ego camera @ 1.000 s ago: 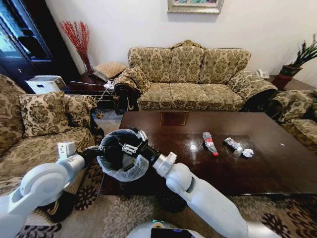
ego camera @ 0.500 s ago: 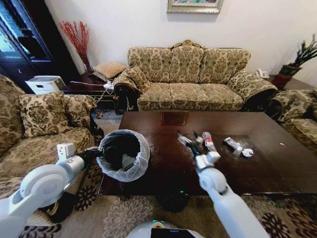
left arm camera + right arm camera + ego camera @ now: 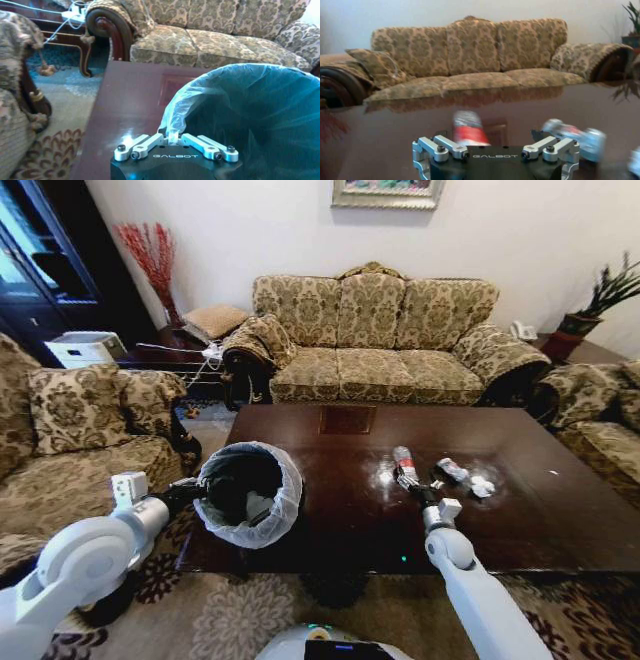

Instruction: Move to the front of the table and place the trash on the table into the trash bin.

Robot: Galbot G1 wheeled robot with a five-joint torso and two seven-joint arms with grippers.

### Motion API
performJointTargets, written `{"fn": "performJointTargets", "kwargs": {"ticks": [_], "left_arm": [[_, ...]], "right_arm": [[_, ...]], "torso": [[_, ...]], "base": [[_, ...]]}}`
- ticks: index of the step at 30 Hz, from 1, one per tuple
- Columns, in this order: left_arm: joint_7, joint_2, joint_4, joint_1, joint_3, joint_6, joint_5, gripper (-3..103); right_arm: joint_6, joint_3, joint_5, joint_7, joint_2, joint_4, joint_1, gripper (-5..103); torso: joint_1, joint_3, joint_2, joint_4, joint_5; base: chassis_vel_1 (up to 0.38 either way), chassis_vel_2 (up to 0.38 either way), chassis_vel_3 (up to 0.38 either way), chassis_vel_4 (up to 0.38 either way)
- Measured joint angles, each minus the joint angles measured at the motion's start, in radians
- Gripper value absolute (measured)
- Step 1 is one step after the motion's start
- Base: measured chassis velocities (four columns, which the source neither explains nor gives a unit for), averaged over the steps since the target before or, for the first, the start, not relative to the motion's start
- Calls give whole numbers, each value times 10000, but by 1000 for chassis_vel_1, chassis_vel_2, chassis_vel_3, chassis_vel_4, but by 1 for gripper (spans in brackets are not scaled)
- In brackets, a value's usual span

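The clear bottle's far end (image 3: 401, 450) is pointing away from my right gripper, so the bottle (image 3: 405, 463) will stick out stiffly across the trash bin when I carry it.
The trash bin (image 3: 248, 492), black with a whitish bag liner, hangs at the left end of the table (image 3: 330, 520). My left gripper (image 3: 186, 496) is shut on its rim, and the fingers (image 3: 150, 141) pinch the liner (image 3: 172, 112). A white piece lies inside the bin. A clear bottle with a red label (image 3: 403, 463) lies on the table. My right gripper (image 3: 415, 486) is open just in front of the bottle's near end (image 3: 467, 129), its fingers (image 3: 432, 147) spread wide. A crushed can (image 3: 450, 471) and crumpled white paper (image 3: 483, 485) lie to the bottle's right.
A patterned sofa (image 3: 375, 340) stands behind the table, with armchairs at the left (image 3: 75, 440) and right (image 3: 600, 420). A tiny white scrap (image 3: 551, 473) lies far right on the table. A patterned rug (image 3: 240, 610) covers the floor in front.
My right arm has swung from over the bin across the table to the bottle. The left gripper still holds the bin in place. The camera has shifted slightly.
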Motion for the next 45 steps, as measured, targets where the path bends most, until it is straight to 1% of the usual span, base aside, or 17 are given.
{"fn": "performJointTargets", "kwargs": {"ticks": [4, 6, 7, 9, 12, 16, 19, 22, 24, 26, 27, 28, 31, 35, 40, 43, 45], "left_arm": [[10, -12, -2, 2, 9, 0, 0, 0], [34, -18, -21, 4, 2, -35, -5, 0], [34, -18, -21, 4, 2, -35, -5, 0], [53, -21, -19, 10, -31, -56, -22, 0], [44, -28, 38, 2, -29, -58, -24, 0], [42, -41, 87, -50, 41, -63, -23, 0], [57, -67, 104, -68, 71, -83, -25, 0], [75, -99, 122, -62, 67, -100, -27, 0], [98, -119, 143, -56, 64, -143, -30, 0], [125, -131, 159, -56, 64, -219, -30, 0], [188, -149, 179, -64, 79, -378, -26, 0], [216, -154, 184, -73, 95, -453, -24, 0], [271, -143, 192, -89, 105, -547, -22, 0], [288, -91, 203, -90, 85, -559, -20, 0], [292, -97, 200, -86, 73, -565, -19, 0], [292, -102, 178, -70, 62, -565, -18, 0], [292, -99, 168, -62, 44, -565, -17, 0]], "right_arm": [[222, -144, 71, -20, 11, -349, 92, 100], [458, -400, 127, -120, 54, -690, 262, 100], [458, -400, 127, -120, 54, -690, 262, 100], [521, -482, 128, -243, 103, -703, 331, 100], [519, -751, 114, -494, 90, -701, 388, 100], [407, -1170, -5, -728, 106, -910, 642, 100], [315, -1444, -312, -521, 183, -1298, 907, 100], [196, -1569, -524, -414, 215, -1534, 1057, 102], [57, -1649, -515, -401, 196, -1574, 1105, 93], [-24, -1702, -488, -398, 192, -1609, 1142, 93], [-75, -1759, -475, -397, 208, -1685, 1188, 83], [-78, -1781, -491, -397, 224, -1716, 1202, 77], [-100, -1839, -505, -397, 242, -1760, 1224, 71], [-199, -1880, -374, -393, 241, -1857, 1272, 50], [-246, -1875, -196, -370, 223, -1904, 1284, 39], [-219, -1818, -133, -374, 190, -1883, 1254, 26], [-206, -1767, -54, -378, 164, -1758, 1205, 25]], "torso": [[-1, -1, 1, -3, -10], [0, 1, -1, -5, 15], [0, 1, -1, -5, 15], [0, -1, 0, -4, -5], [0, 0, 0, 0, -19], [-1, -1, 1, 9, -11], [-2, -1, 1, 3, -12], [0, 0, 0, 1, 5], [0, 0, 0, -3, -5], [0, 0, 0, -3, -8], [0, 0, 0, 0, -5], [0, 0, 0, 1, -7], [-1, -1, 1, 2, -9], [0, 0, 1, 0, -4], [0, -1, 1, 0, -5], [-2, -2, 1, 1, -6], [-1, -1, 1, 1, -3]], "base": [[-238, -270, 223, 197], [-79, -126, 123, 57], [-45, -78, 82, 15], [0, 0, 0, 0], [7, 17, -17, -7], [62, 61, -37, -22], [0, 0, 0, 0], [0, 0, 0, 0], [0, 0, 0, 0], [0, 0, 0, 0], [0, 0, 0, 0], [0, 0, 0, 0], [0, 0, 0, 0], [0, 0, 0, 0], [0, 0, 0, 0], [0, 0, 0, 0], [0, 0, 0, 0]]}}
